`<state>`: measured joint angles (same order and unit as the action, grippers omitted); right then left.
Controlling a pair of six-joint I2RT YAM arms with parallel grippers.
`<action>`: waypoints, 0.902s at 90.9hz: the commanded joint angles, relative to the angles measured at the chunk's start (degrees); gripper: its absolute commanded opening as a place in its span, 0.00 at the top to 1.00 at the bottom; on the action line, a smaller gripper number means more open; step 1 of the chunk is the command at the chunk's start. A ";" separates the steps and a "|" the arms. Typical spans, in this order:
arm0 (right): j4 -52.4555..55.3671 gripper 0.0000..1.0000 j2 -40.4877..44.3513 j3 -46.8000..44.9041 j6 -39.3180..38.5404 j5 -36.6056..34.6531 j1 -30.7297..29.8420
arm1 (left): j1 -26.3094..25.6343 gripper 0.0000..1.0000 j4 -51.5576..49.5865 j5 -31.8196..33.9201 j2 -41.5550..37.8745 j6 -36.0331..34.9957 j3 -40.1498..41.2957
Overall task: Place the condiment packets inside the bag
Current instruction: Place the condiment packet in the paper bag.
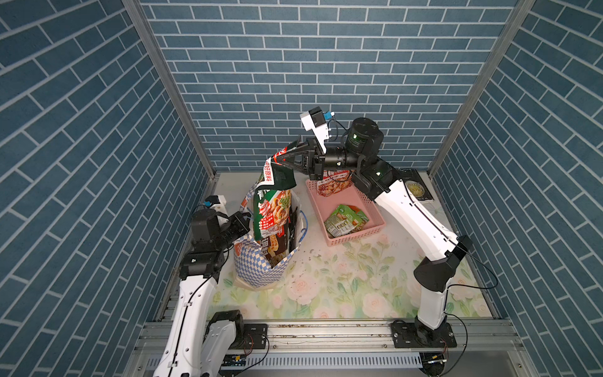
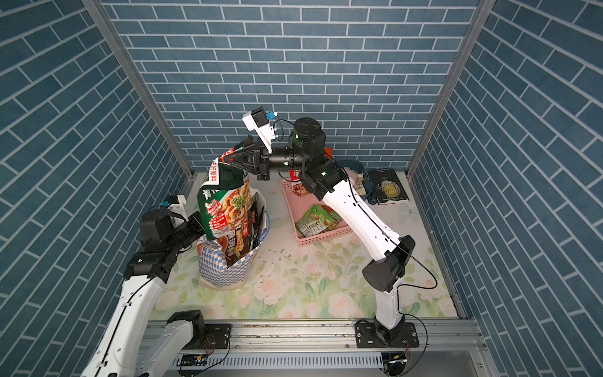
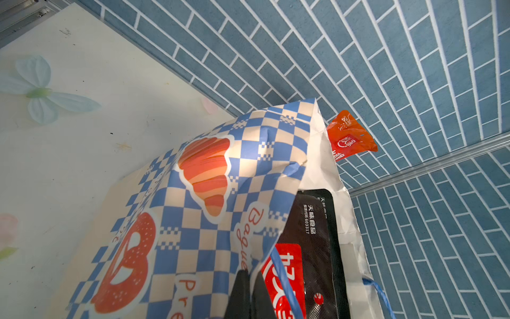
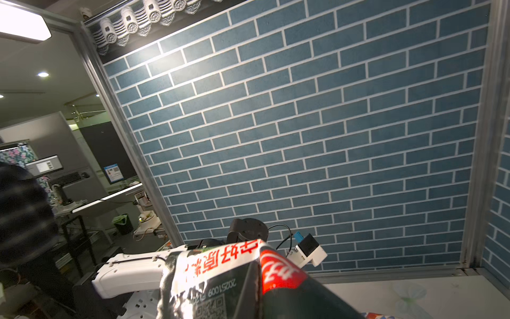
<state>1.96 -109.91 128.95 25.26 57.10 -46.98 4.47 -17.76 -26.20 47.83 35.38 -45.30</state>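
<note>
The green condiment packet's lower end (image 1: 269, 227) hangs inside the bag's opening (image 1: 282, 233); my right gripper should go on lowering it until its top nears the bag's rim before it lets go.
The blue-and-white checkered bag (image 1: 257, 271) (image 2: 222, 274) stands left of centre. A black condiment packet (image 3: 311, 234) sits upright inside it. My left gripper (image 1: 246, 217) (image 3: 249, 279) is shut on the bag's (image 3: 207, 179) near rim beside a blue cord handle (image 3: 284, 276). My right gripper (image 1: 277, 160) (image 2: 225, 159) (image 4: 256, 290) is shut on the top corner of a green condiment packet (image 1: 272, 209) (image 2: 225, 205) (image 4: 220, 279). That packet hangs over the bag's mouth, its lower end still above the opening. An orange-red packet corner (image 3: 350, 135) shows beyond the bag's far rim.
A pink basket (image 1: 346, 240) (image 2: 323, 238) right of the bag holds a green packet (image 1: 346, 220) (image 2: 315, 220) and an orange-red one (image 1: 332, 186). A blue tub (image 2: 362, 169) and a black book (image 1: 419, 189) (image 2: 390, 187) lie at the back right. Brick-patterned walls enclose three sides.
</note>
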 commanded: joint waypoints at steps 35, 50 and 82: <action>-10.67 1.00 -5.87 -1.02 6.25 14.19 -1.21 | -0.16 1.00 -2.23 -1.23 -0.64 0.18 -0.12; -9.12 1.00 -8.78 -0.93 5.95 15.50 -1.14 | -0.16 1.00 -2.88 -0.99 -0.61 -0.02 -0.49; -3.34 1.00 -9.34 -3.13 1.57 15.88 0.55 | -0.16 1.00 -2.82 -0.87 -0.55 0.02 -0.58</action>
<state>-0.16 -120.03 125.99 29.52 71.81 -47.07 4.47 -18.31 -25.96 47.62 35.35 -45.34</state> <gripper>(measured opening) 0.052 0.064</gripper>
